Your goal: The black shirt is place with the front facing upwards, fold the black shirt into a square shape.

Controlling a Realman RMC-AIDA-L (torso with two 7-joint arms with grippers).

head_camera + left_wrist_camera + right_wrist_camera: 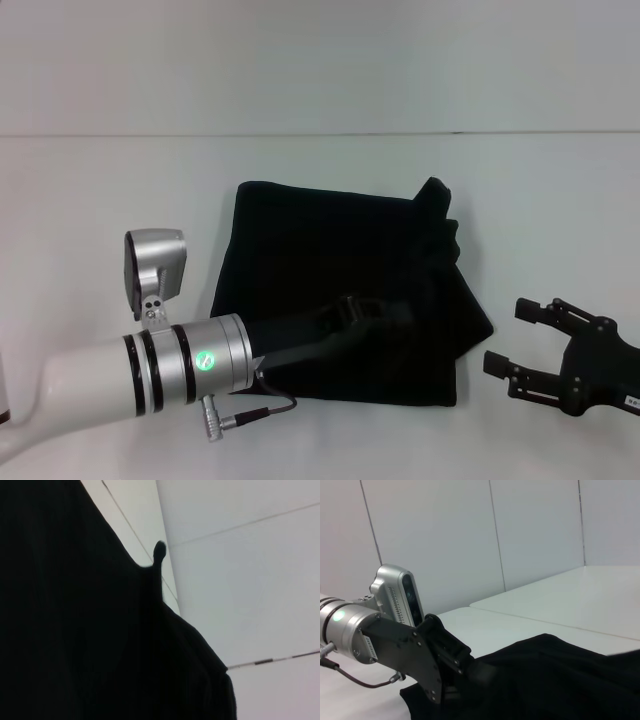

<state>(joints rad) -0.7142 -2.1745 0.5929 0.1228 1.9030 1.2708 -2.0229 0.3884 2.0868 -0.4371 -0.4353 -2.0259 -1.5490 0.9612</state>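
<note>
The edge (450, 262) of the black shirt nearest my right gripper is bunched up, with a flap (474, 324) poking out. Next, my left gripper will let go of the cloth it folded over, which will drop flat and cover that flap.
The black shirt (330, 240) lies on the white table as a rough square bundle, with one corner (432, 190) sticking up at its far right. No lettering shows on the shirt. My left gripper (372, 310) reaches from the left and rests low over the shirt's near half, black against the black cloth. In the right wrist view the left gripper (465, 670) sits right at the edge of the shirt (560, 680). Cloth of the shirt (75, 630) fills most of the left wrist view. My right gripper (505, 333) is open, just right of the shirt, holding nothing.
The white table (120, 180) runs bare to the left, behind and in front of the shirt. A white panelled wall (470, 540) stands behind it. A thin cable (270, 410) hangs from the left wrist near the shirt's front edge.
</note>
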